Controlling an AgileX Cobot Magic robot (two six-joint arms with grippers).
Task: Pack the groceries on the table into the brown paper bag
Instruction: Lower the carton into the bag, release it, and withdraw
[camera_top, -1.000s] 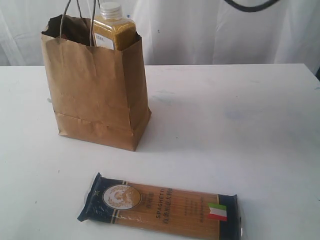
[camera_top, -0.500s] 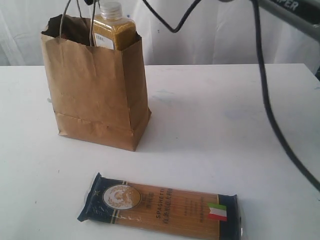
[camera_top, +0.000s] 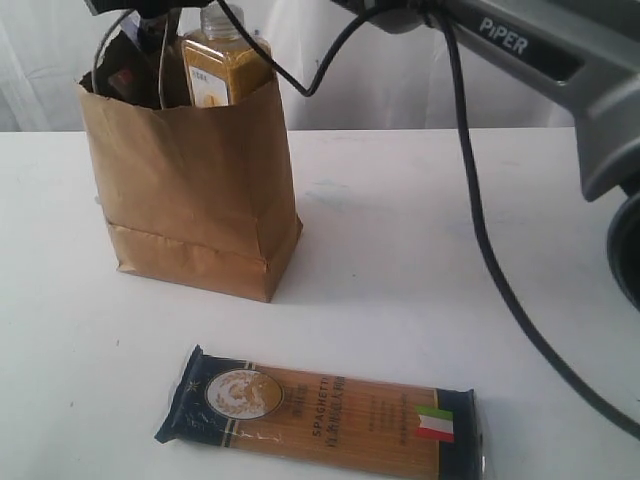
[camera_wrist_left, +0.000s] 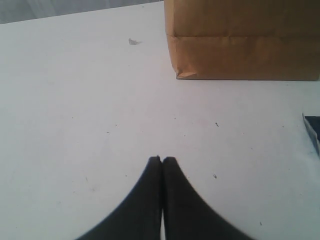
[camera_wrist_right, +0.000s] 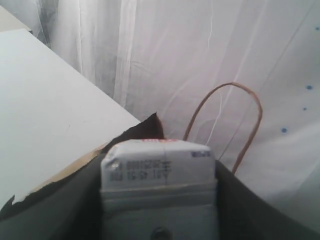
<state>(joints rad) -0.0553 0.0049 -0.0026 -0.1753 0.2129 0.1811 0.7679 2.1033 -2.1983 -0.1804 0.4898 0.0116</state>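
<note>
The blue-silver carton (camera_top: 152, 36) is hanging over the bag's opening (camera_top: 134, 80), next to the yellow-grain bottle. My right gripper keeps lowering the carton until it goes down below the bag's rim.
The brown paper bag (camera_top: 190, 190) stands upright at the back left of the table (camera_top: 450, 250). The yellow-grain bottle (camera_top: 222, 65) sticks out of its top. My right gripper (camera_wrist_right: 159, 165) is shut on the small blue-silver carton (camera_wrist_right: 159, 167), right above the bag's mouth beside a cord handle (camera_wrist_right: 240, 115). In the exterior view the carton (camera_top: 125, 75) shows as a dark shape at the bag's rim. The blue-ended spaghetti packet (camera_top: 320, 410) lies flat near the front edge. My left gripper (camera_wrist_left: 162, 160) hovers shut and empty over bare table, short of the bag (camera_wrist_left: 245, 45). The jar, can and pouch are out of view.
The right arm (camera_top: 520, 45) and its black cable (camera_top: 480, 230) span the back of the scene from the right to the bag. A white curtain hangs behind the table. A small scrap (camera_wrist_left: 132, 41) lies on the table near the bag's base.
The right arm has swept in from the upper right to the bag's mouth, carrying the carton. The cord handles have shifted. The spaghetti packet has not moved.
</note>
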